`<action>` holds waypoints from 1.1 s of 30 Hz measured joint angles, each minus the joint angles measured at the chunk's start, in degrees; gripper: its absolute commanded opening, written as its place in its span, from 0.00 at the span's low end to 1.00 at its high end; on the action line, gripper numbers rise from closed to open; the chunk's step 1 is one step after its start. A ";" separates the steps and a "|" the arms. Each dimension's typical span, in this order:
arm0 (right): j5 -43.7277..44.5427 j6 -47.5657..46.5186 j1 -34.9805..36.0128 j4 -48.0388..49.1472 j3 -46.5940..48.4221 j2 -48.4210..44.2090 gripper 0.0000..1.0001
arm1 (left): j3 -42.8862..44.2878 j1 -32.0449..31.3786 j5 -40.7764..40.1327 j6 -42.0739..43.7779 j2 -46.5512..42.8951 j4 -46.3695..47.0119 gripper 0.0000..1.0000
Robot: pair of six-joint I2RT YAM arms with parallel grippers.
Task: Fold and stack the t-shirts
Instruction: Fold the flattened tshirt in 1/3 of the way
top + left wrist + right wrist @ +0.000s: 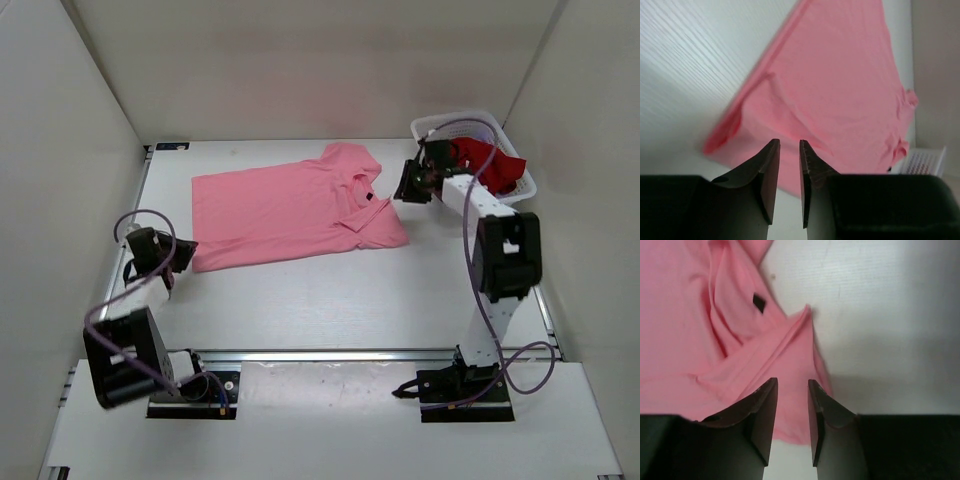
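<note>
The pink t-shirt's body (pixel 270 207) is spread out flat with little slack. I expect the far sleeve (pixel 350 158) to slide along when I pull the near sleeve.
A pink t-shirt (pixel 290 205) lies spread flat on the white table, collar to the right. My left gripper (pixel 176 256) hovers at its near left corner, jaws a little apart and empty; the left wrist view shows the gripper (pixel 789 145) over the shirt's edge (pixel 840 85). My right gripper (pixel 408 186) is beside the collar and right sleeve, jaws a little apart and empty; the right wrist view shows the gripper (pixel 792 384) above the sleeve fold (pixel 790 350). A dark red shirt (pixel 492 165) lies bunched in the basket. The lavender shirt is out of view.
A white mesh basket (pixel 524 186) stands at the back right, just behind my right arm; it also shows in the left wrist view (pixel 925 162). White walls close the table on three sides. A black label (pixel 759 303) marks the pink collar.
</note>
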 measured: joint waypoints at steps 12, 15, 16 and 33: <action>-2.19 8.04 -2.49 15.26 -35.87 -20.72 0.31 | -8.44 -3.48 -1.95 2.67 -9.75 -5.49 0.40; -2.29 9.09 -2.86 17.25 -37.40 -19.69 0.31 | -9.55 -3.76 -1.92 2.78 -9.57 -5.66 0.38; -2.32 9.27 -2.89 17.79 -37.40 -19.32 0.30 | -9.75 -3.78 -1.92 2.75 -9.18 -5.64 0.37; -4.81 11.85 -4.39 26.47 -37.11 -12.20 0.05 | -10.29 -3.65 -1.53 -0.02 -1.01 2.45 0.26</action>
